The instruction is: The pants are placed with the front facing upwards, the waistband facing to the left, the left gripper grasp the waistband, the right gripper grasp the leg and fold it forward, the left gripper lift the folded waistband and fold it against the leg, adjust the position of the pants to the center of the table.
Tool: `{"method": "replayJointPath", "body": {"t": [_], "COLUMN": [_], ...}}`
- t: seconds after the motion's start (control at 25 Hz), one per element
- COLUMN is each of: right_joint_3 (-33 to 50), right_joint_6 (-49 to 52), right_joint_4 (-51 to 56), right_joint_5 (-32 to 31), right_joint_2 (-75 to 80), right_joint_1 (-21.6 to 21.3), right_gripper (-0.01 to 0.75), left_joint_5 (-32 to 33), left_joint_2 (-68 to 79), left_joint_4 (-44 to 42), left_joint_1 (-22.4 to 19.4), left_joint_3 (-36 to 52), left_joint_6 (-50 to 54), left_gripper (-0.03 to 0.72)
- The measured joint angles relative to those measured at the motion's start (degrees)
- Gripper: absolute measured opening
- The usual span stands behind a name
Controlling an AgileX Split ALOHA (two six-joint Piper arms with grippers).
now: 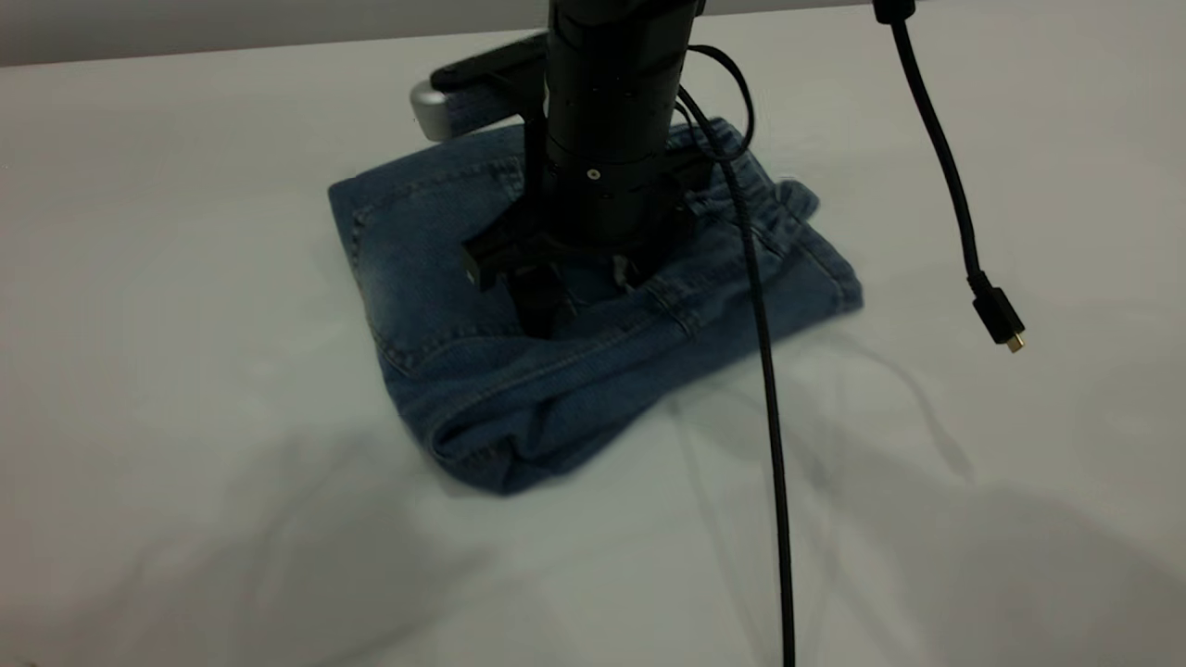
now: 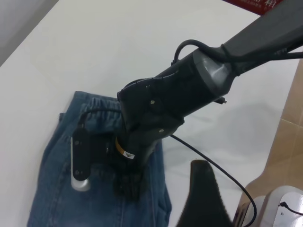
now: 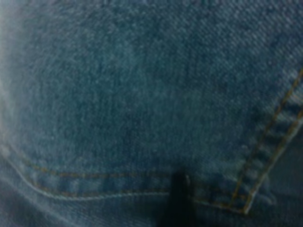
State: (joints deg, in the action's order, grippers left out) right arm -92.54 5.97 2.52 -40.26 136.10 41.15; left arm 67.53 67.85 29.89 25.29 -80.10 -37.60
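I should keep my right gripper pressing on the folded pants (image 1: pixel 428 291) at their middle (image 1: pixel 589 287) and turn them straight before lifting clear, because they lie at a slant to the table's far edge.
The denim pants (image 1: pixel 593 306) lie folded into a compact bundle on the white table (image 1: pixel 185 324). Their gathered waistband (image 1: pixel 783 199) shows at the bundle's far right edge, and in the left wrist view the waistband (image 2: pixel 97 103) lies at the bundle's far end. My right gripper (image 1: pixel 574 292) comes straight down and presses onto the middle of the bundle; the left wrist view shows this right gripper (image 2: pixel 129 184) on the denim. The right wrist view is filled by denim (image 3: pixel 142 94) with stitched seams. My left gripper (image 2: pixel 203 191) hangs off the pants, above bare table, holding nothing.
A black cable (image 1: pixel 769 389) trails from the right arm across the table's front. A second loose cable with a plug (image 1: pixel 996 320) dangles at the right. A white arm base (image 2: pixel 279 208) and a brown tiled floor show beside the table.
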Motion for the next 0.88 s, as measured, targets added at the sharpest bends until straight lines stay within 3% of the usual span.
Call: {"method": "replayJointPath", "body": {"t": [0.28, 0.56, 0.88], "right_joint_3": [0.00, 0.06, 0.10], "right_joint_6": [11.73, 23.53, 24.73], "right_joint_4": [-0.90, 0.76, 8.81], "right_joint_5": [-7.55, -7.01, -2.26], "right_joint_2": [0.00, 0.02, 0.06], "right_joint_1": [0.00, -0.07, -0.24], "right_gripper": [0.521, 0.521, 0.521], "left_joint_5": [0.08, 0.96, 1.33], "left_joint_2": [0.00, 0.00, 0.00], "left_joint_4": [0.00, 0.31, 0.49], "left_joint_1": [0.00, 0.00, 0.00], "left_joint_3": [0.00, 0.00, 0.00], "left_joint_6": [0.00, 0.00, 0.00], "left_gripper": [0.446, 0.446, 0.446]}}
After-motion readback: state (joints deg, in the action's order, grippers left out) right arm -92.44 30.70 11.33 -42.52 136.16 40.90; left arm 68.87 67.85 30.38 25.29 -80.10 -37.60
